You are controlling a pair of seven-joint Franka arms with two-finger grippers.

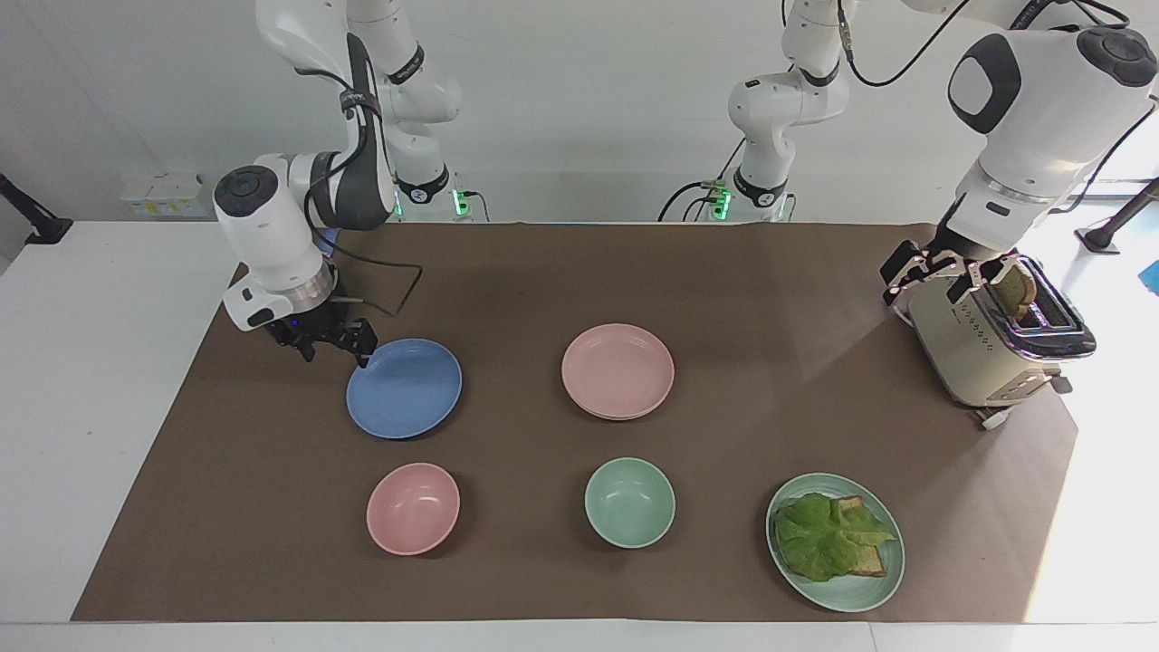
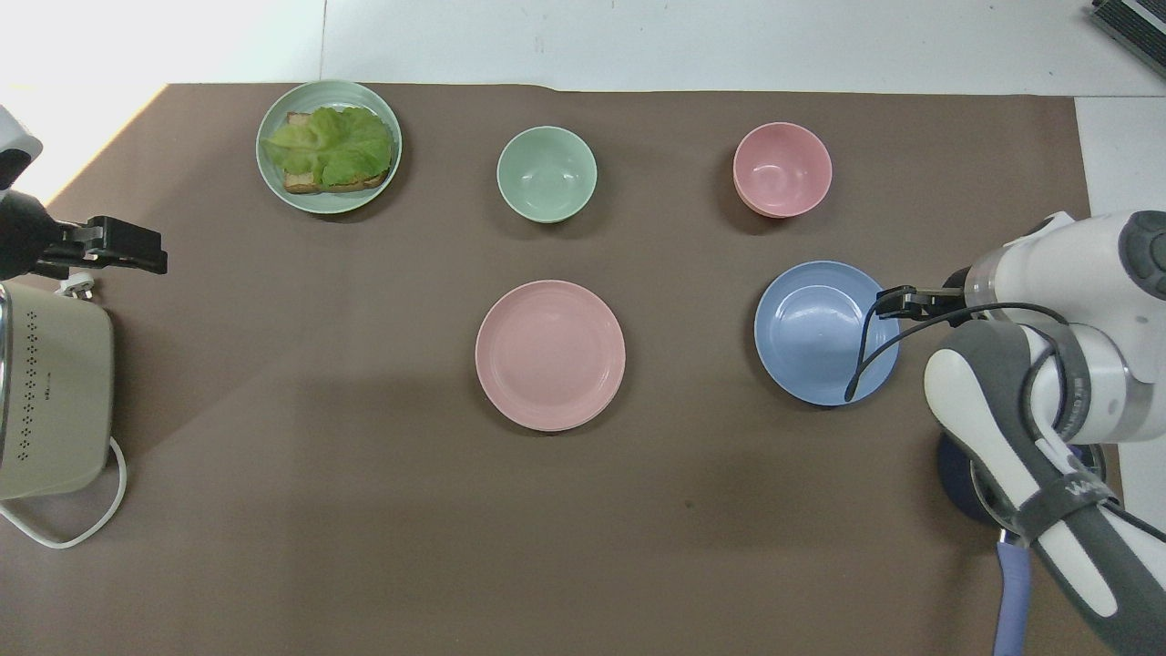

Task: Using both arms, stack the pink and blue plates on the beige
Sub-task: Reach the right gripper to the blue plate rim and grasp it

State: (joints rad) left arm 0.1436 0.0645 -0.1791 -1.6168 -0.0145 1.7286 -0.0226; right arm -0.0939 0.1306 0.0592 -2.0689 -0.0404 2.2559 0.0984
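Note:
The blue plate (image 2: 814, 333) and the pink plate (image 2: 549, 355) look about equally wide, so the blue plate will completely hide the pink one when I lower the blue plate on top.
The blue plate (image 1: 405, 389) (image 2: 820, 337) lies on the brown mat toward the right arm's end. The pink plate (image 1: 617, 369) (image 2: 550, 354) lies mid-table; a thin second rim line runs under its edge, and I cannot tell what it belongs to. No beige plate shows on its own. My right gripper (image 1: 333, 349) (image 2: 897, 299) is low and open at the blue plate's rim on the right side in the overhead view, one fingertip (image 1: 363, 351) right at the edge. My left gripper (image 1: 928, 282) (image 2: 137, 251) hangs open beside the toaster's top, holding nothing.
A beige toaster (image 1: 987, 349) with bread stands at the left arm's end. A pink bowl (image 1: 413, 507), a green bowl (image 1: 629, 501) and a mint plate (image 1: 847, 593) with lettuce toast lie farther from the robots. A dark pot (image 2: 956, 474) sits under the right arm.

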